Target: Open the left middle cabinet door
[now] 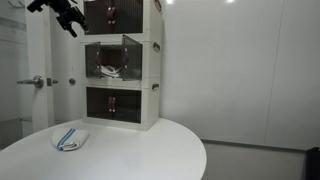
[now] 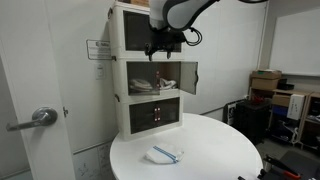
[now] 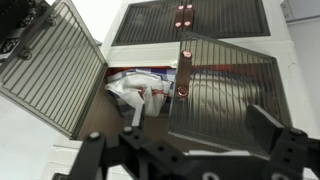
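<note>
The outer side of the partly open middle cabinet door (image 3: 224, 92) has my gripper hovering by it. I should reach around behind its free edge (image 3: 182, 86) and swing the door wide open.
Three white-framed boxes are stacked on the table in both exterior views (image 1: 155, 60) (image 2: 118, 70). The middle box's two smoky see-through panels both stand open. In the wrist view, which seems to be upside down, the left middle cabinet door (image 3: 225, 90) is partly swung out, with reddish handles on its free edge. It also shows in an exterior view (image 1: 100, 58). The matching right panel (image 3: 50, 65) (image 2: 187, 75) is swung wide. White cloths (image 3: 130, 92) lie inside. My gripper (image 3: 180, 145) (image 1: 68, 18) (image 2: 163, 46) is open in front of the top box, just above the left door's edge, holding nothing.
The boxes stand at the back of a round white table (image 1: 150, 150) (image 2: 220, 150). A white and blue folded item (image 1: 70, 140) (image 2: 165, 154) lies on it. A room door with a lever handle (image 1: 35, 82) (image 2: 40, 117) is beside the stack. Cardboard boxes (image 2: 265, 85) stand farther off.
</note>
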